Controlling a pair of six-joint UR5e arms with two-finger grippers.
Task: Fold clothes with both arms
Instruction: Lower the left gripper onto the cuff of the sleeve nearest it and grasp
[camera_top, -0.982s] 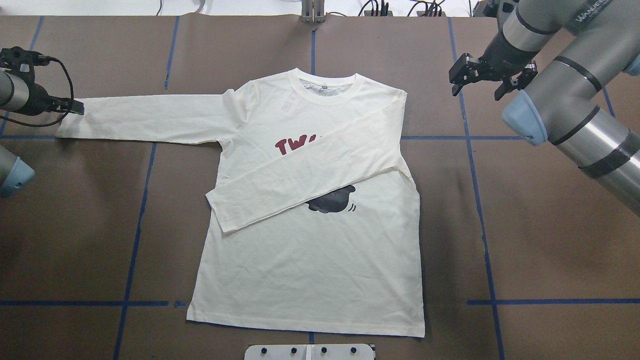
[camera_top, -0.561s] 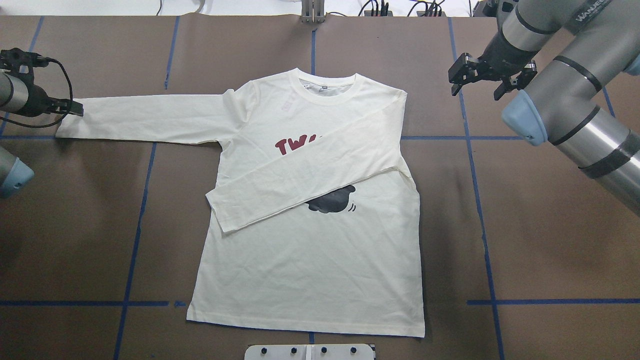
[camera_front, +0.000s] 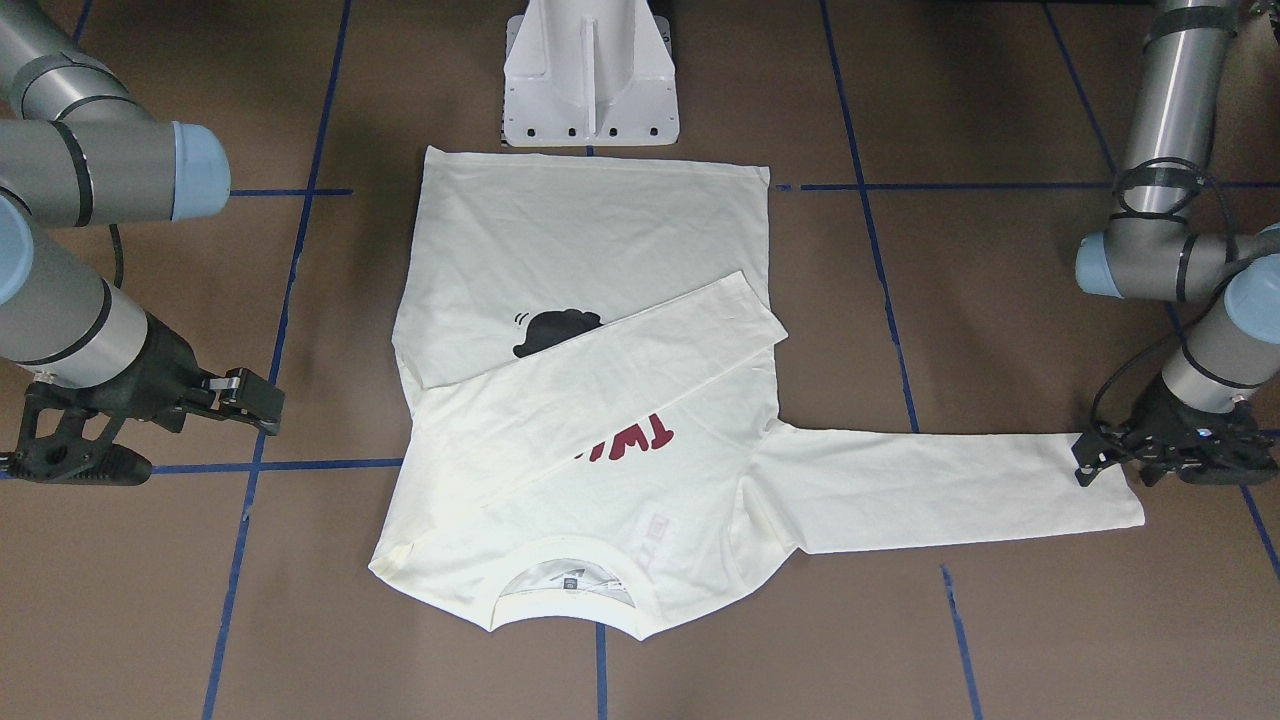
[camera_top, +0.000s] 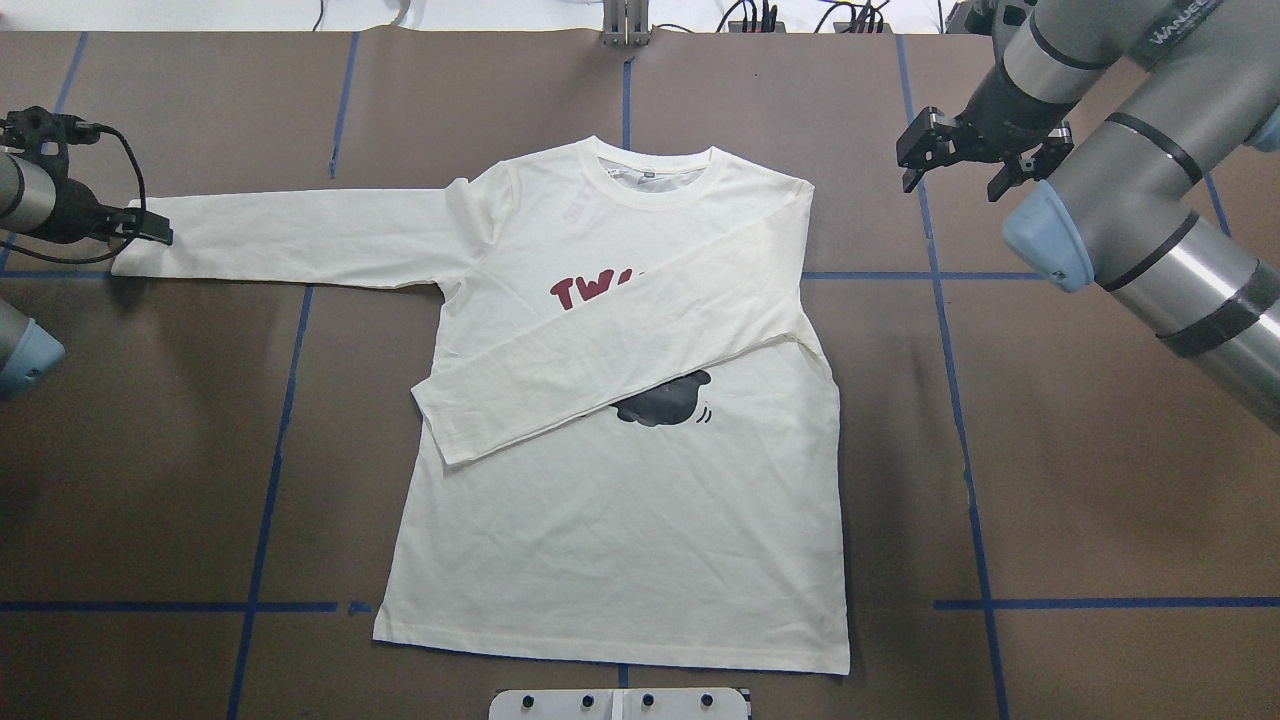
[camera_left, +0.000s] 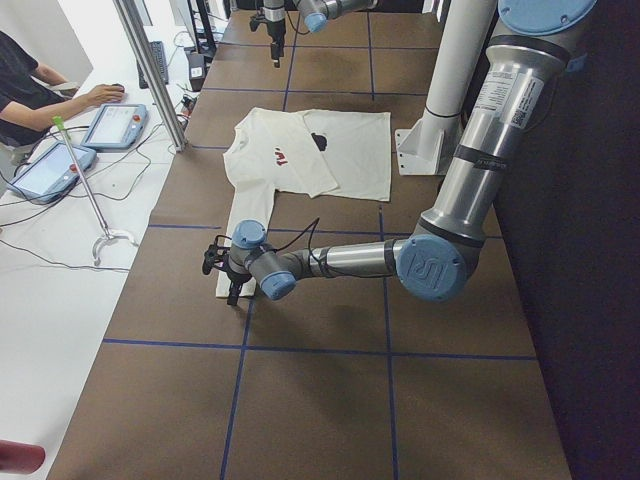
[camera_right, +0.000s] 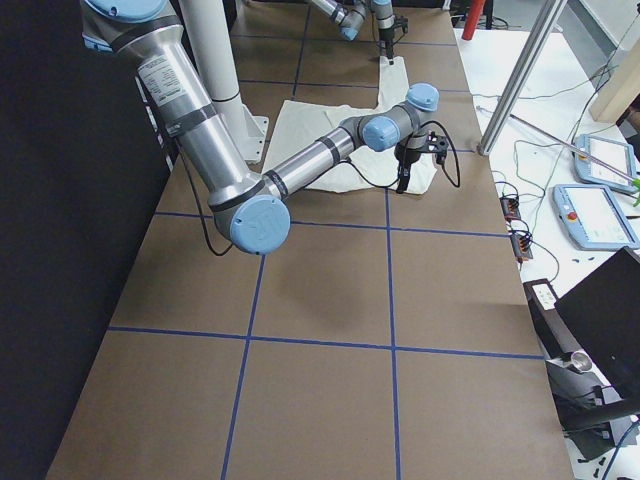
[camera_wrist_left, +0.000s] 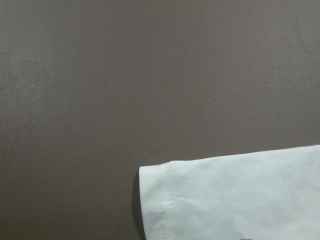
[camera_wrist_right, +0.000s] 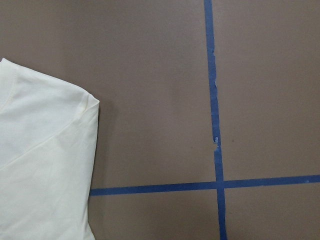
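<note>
I expect the outstretched sleeve to reach past the T-shirt's opposite side when I fold it across, because the folded sleeve's cuff sticks out past the T-shirt's side.
The cream long-sleeved T-shirt lies flat and face up on the brown table, collar at the far side. One sleeve is folded diagonally across the chest and covers part of the red lettering and the black cat print. The other sleeve stretches out flat to the left. My left gripper sits low over that sleeve's cuff, fingers apart, holding nothing. It also shows in the front view. My right gripper is open and empty above bare table, beyond the shirt's right shoulder.
The white pedestal base stands just behind the shirt's hem. Blue tape lines cross the table. Operators' tablets and a metal pole stand beyond the table's far edge.
My left gripper has shifted a little toward the robot's side, over the cuff of the stretched-out sleeve. The right arm and the shirt have hardly moved.
</note>
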